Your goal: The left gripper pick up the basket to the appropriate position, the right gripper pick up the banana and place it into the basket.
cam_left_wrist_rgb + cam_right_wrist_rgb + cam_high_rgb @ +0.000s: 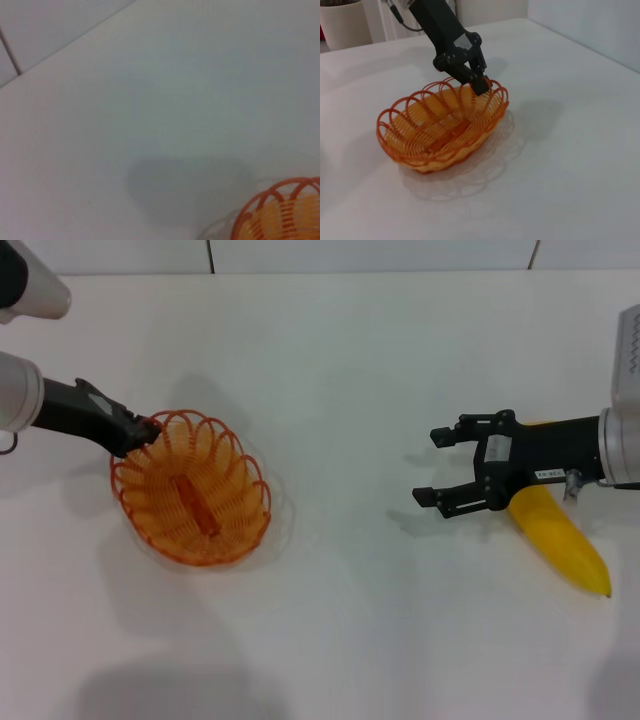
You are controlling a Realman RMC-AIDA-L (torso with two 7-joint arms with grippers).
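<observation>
The basket (195, 495) is at a slant and far from the robot's right gripper, so next the left gripper turns it parallel to the tiled wall and puts it down nearer the middle (284, 422).
The orange wire basket (258, 502) sits at the left of the white table; it is empty. My left gripper (148, 430) is shut on its far-left rim, and the right wrist view shows the claw (479, 84) pinching the scalloped rim with that end of the basket (395, 145) tilted up slightly. A part of the basket rim (260, 205) shows in the left wrist view. My right gripper (430, 465) is open and empty at the right, fingertips pointing toward the basket. The yellow banana (562, 543) lies on the table under and behind the right wrist.
The white table (350, 360) ends at a tiled wall along the back. A pale pot (342, 22) stands far off in the right wrist view. A wide stretch of bare table lies between the basket and the right gripper.
</observation>
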